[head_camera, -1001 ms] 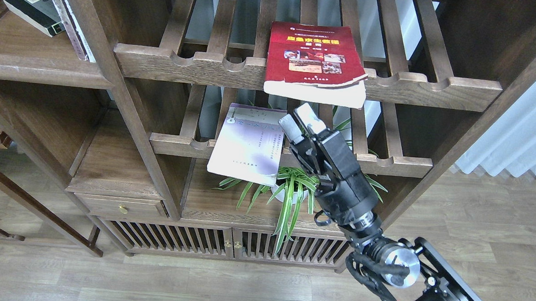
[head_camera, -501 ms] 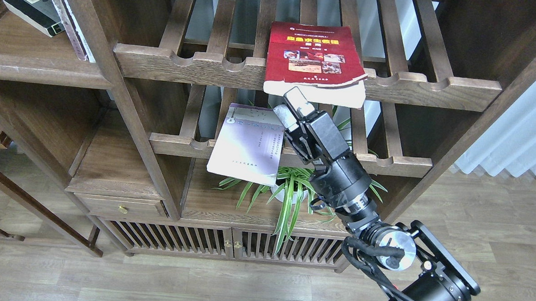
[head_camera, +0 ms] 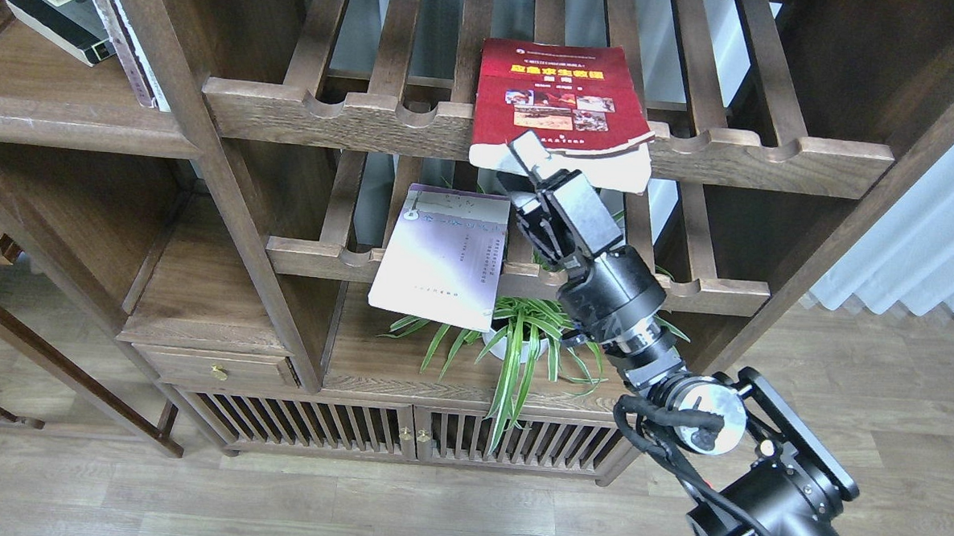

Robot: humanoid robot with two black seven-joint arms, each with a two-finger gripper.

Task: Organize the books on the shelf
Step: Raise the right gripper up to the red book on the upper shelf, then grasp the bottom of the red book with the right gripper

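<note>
The thick page edge (head_camera: 625, 169) sticks out over the notched rail, so I expect the red book (head_camera: 562, 98) to come loose closed and almost flat when the robot pulls the middle of the book's bottom edge.
The thick red book (head_camera: 561, 102) with a yellow title lies flat on the upper slatted rack, its front edge overhanging the notched rail. My right gripper (head_camera: 520, 172) is open at the book's front left corner, and its upper fingertip (head_camera: 528, 151) overlaps the page edge. The thin white-lavender book (head_camera: 445, 250) lies tilted on the lower slatted rack, left of my wrist. The black-bordered book (head_camera: 53, 12) lies on the solid dark-brown plank shelf (head_camera: 65, 117) at the upper left. My left gripper is out of view.
A thin upright book or board (head_camera: 124, 43) leans against the shelf post beside the black-bordered book. A potted spider plant (head_camera: 522, 342) stands on the low shelf under my wrist. Slatted cabinet doors (head_camera: 405, 434) are below, above a wooden floor.
My right gripper has risen and moved forward from below the red book up to its front left corner. The books have not moved.
</note>
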